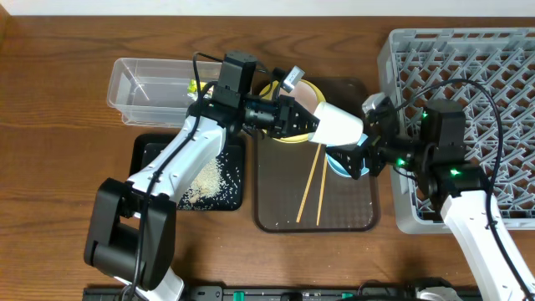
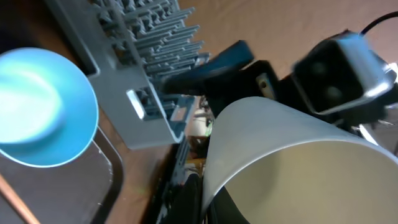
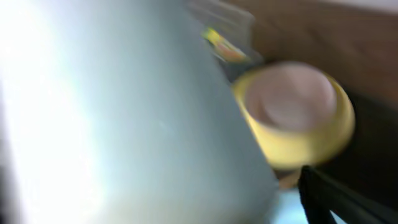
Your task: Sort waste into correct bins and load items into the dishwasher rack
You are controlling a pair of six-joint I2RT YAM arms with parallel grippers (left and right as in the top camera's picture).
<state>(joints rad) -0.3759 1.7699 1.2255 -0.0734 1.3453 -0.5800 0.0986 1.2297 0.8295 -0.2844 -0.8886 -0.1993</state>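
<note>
I should take the cup's other end (image 1: 354,130) with my right gripper and load the cup, because my left gripper is holding the white cup (image 1: 333,126) short of the grey rack.
My left gripper (image 1: 305,121) is shut on the rim of the white cup (image 1: 341,125) and holds it on its side above the brown tray; the cup also shows in the left wrist view (image 2: 292,162). My right gripper (image 1: 364,144) is open, with its fingers on either side of the white cup's other end. The white cup fills the blurred right wrist view (image 3: 112,124). The light-blue bowl (image 1: 338,167) sits just below. The yellow plate (image 1: 308,94) lies behind my left gripper. Two chopsticks (image 1: 311,188) lie on the tray. The grey rack (image 1: 468,67) stands at the right. A pale-pink dish sits on the yellow plate.
The dark-brown serving tray (image 1: 334,213) is in the middle. The black tray (image 1: 150,155) on the left holds loose rice (image 1: 209,180). The clear tub (image 1: 142,84) at the back left holds a green wrapper (image 1: 194,86). My left arm reaches across above the black tray.
</note>
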